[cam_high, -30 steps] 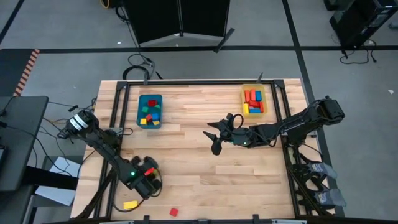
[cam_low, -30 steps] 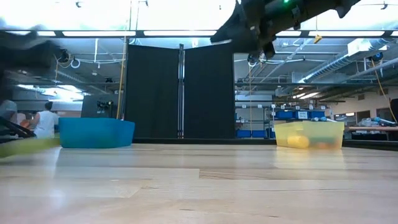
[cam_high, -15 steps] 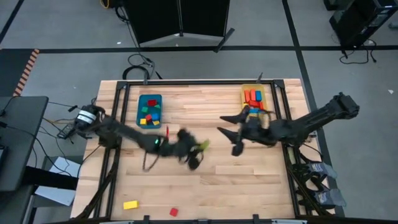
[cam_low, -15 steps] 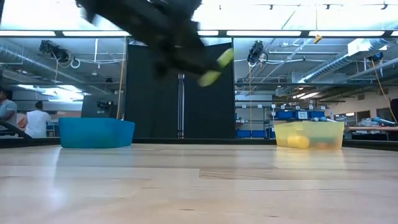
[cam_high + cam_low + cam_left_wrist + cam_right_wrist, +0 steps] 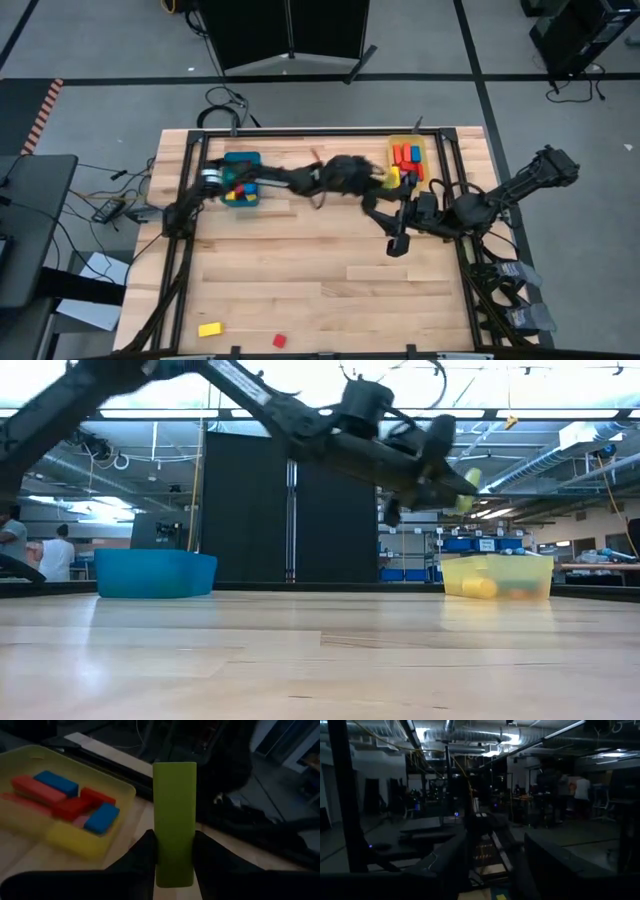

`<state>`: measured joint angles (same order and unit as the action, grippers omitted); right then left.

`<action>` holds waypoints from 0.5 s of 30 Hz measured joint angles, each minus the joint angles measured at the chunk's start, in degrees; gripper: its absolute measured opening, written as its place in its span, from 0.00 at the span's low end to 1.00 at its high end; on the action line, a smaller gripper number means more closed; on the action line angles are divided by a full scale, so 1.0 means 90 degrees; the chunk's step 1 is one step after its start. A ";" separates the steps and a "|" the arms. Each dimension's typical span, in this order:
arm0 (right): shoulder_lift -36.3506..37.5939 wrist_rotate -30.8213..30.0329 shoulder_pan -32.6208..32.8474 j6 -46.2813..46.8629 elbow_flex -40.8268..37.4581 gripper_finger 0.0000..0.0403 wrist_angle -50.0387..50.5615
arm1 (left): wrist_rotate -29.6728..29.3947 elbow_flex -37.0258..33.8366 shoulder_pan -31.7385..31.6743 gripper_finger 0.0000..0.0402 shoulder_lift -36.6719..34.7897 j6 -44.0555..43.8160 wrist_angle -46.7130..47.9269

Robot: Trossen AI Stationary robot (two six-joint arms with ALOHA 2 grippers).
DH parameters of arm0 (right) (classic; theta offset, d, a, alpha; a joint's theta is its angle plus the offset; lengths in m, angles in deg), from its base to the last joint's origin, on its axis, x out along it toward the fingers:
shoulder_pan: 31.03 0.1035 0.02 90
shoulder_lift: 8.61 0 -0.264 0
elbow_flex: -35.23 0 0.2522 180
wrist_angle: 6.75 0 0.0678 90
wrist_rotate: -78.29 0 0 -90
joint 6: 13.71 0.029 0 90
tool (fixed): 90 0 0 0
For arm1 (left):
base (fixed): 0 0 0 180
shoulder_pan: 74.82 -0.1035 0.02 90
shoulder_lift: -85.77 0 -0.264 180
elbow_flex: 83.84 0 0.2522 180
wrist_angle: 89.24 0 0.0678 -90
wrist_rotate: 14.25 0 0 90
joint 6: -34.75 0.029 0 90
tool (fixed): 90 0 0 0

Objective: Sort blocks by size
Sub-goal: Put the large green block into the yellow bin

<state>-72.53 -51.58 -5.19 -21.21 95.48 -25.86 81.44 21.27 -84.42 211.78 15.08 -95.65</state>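
My left gripper should go over the bin (image 5: 411,160) next and let go there, because the yellow-green bar (image 5: 467,491) is above the yellow bin's rim and is long like the bars inside.
My left gripper (image 5: 372,172) reaches across the table, high in the air next to the yellow translucent bin (image 5: 407,163). It is shut on a yellow-green wooden bar (image 5: 174,820), which also shows in the low view (image 5: 466,488). The bin (image 5: 65,800) holds red, blue and yellow bars. My right gripper (image 5: 385,226) hangs open and empty over the table's right part, nearer than the bin. A yellow bar (image 5: 210,329) and a red cube (image 5: 279,341) lie flat by the table's near edge. My left gripper pinches the bar's two long sides (image 5: 172,862) between its two fingers, around the bar's middle. The fingers stand across the bar, and its ends stick out on either side of them (image 5: 145,851). They come from the table's left. The bar is lifted clear.
A blue bin (image 5: 241,178) with small coloured cubes stands at the far left, under the left arm. The right arm stretches in from the table's right edge. The bare wooden tabletop (image 5: 300,280) lies between the bins and the near edge. People stand in the room behind.
My left gripper has swung from the table's near left corner up and across toward the far right, carrying the yellow-green bar to the yellow bin. My right gripper has risen and drawn back a little toward the table's right edge.
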 joint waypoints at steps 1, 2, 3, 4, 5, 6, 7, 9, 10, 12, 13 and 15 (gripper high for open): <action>-0.0005 -0.0020 0.0002 0.0008 0.0001 0.52 -0.0012 | 0.0060 0.0374 -0.0068 0.26 0.0242 -0.0025 0.0131; -0.0008 -0.0064 0.0010 -0.0004 0.0001 0.52 -0.0012 | 0.0086 0.0772 -0.0116 0.26 0.0530 -0.0027 0.0151; -0.0008 -0.0078 0.0030 -0.0013 0.0001 0.52 -0.0029 | 0.0132 0.1158 -0.0182 0.26 0.0757 -0.0041 0.0187; -0.0013 -0.0079 0.0035 -0.0019 0.0001 0.52 -0.0044 | 0.0205 0.1491 -0.0235 0.26 0.0986 -0.0078 0.0422; -0.0020 -0.0087 0.0035 -0.0023 0.0001 0.52 -0.0065 | 0.0246 0.1920 -0.0283 0.26 0.1272 -0.0132 0.0366; -0.0022 -0.0087 0.0035 -0.0024 0.0001 0.52 -0.0065 | 0.0297 0.2238 -0.0341 0.26 0.1468 -0.0179 0.0427; -0.0025 -0.0085 0.0035 -0.0034 0.0001 0.52 -0.0063 | 0.0345 0.2628 -0.0390 0.26 0.1731 -0.0214 0.0628; -0.0025 -0.0087 0.0037 -0.0047 0.0001 0.52 -0.0089 | 0.0373 0.3343 -0.0478 0.26 0.2169 -0.0234 0.0758; -0.0025 -0.0087 0.0040 -0.0060 0.0001 0.52 -0.0106 | 0.0386 0.3739 -0.0516 0.26 0.2420 -0.0292 0.0792; -0.0025 -0.0087 0.0040 -0.0078 0.0001 0.52 -0.0106 | 0.0404 0.4430 -0.0589 0.26 0.2858 -0.0383 0.1068; -0.0025 -0.0087 0.0051 -0.0107 0.0001 0.52 -0.0108 | 0.0402 0.4778 -0.0620 0.26 0.3083 -0.0385 0.1115; -0.0022 -0.0087 0.0056 -0.0148 0.0001 0.52 -0.0106 | 0.0322 0.4711 -0.0672 0.26 0.3227 -0.0492 0.0887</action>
<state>-72.73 -52.37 -4.69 -22.54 95.49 -26.82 84.33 63.68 -90.46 240.82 10.64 -87.66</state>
